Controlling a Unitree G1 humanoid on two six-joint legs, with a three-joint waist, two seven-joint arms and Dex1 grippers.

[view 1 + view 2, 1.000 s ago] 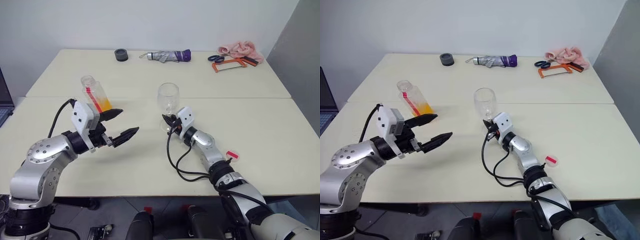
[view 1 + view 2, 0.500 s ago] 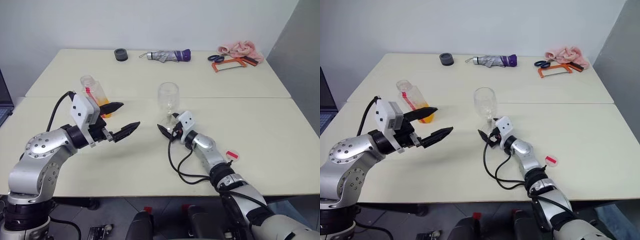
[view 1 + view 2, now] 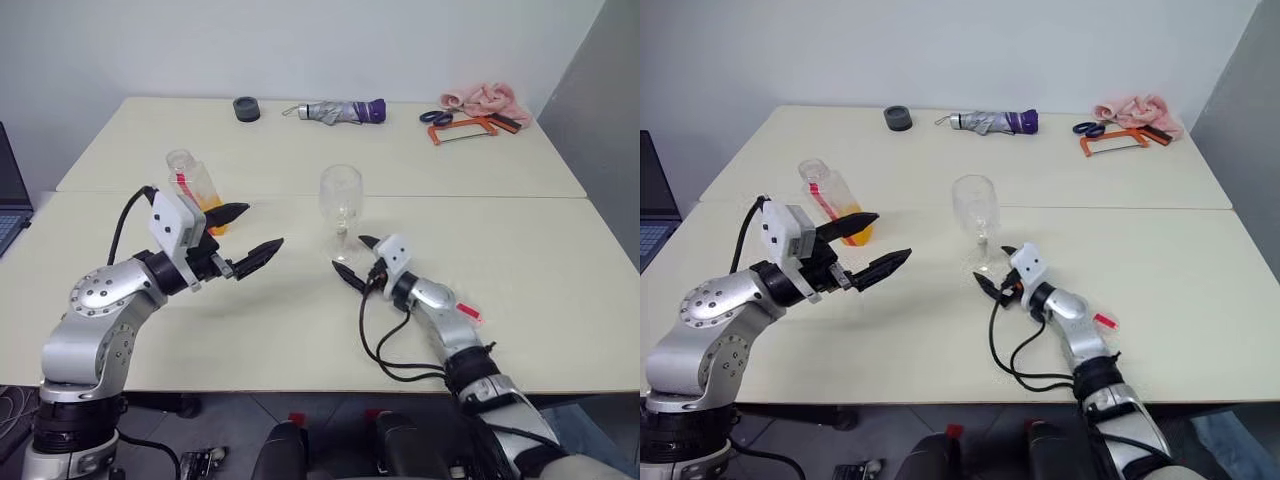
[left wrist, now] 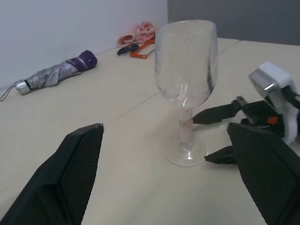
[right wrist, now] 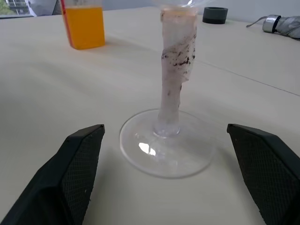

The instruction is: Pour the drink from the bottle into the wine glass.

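Note:
My gripper has to tip the bottle far over before the orange drink will stream out, because the drink sits low beneath the bottle's opening [image 3: 179, 158].
The wine glass [image 3: 341, 194] stands upright on the table's middle, clear and with nothing in it. My right gripper [image 3: 352, 255] is open just in front of its foot [image 5: 166, 145], one finger to each side, touching nothing. The bottle [image 3: 194, 184] stands to the left with a red label strip, the orange drink [image 5: 84, 26] filling its lower part. My left gripper [image 3: 250, 232] is open, hovering in front and to the right of the bottle, pointing towards the glass [image 4: 186, 70] and holding nothing.
Along the far edge lie a black tape roll [image 3: 246, 108], a folded silver-and-purple umbrella [image 3: 332, 110], scissors [image 3: 435, 117], an orange hacksaw [image 3: 462, 128] and a pink cloth [image 3: 485, 98]. A small red piece [image 3: 468, 312] lies by my right forearm. A laptop [image 3: 14, 195] sits at the left edge.
My right gripper was shut on the glass stem; it has opened, let go and drawn back towards me. The glass stays standing. The left gripper has hardly moved.

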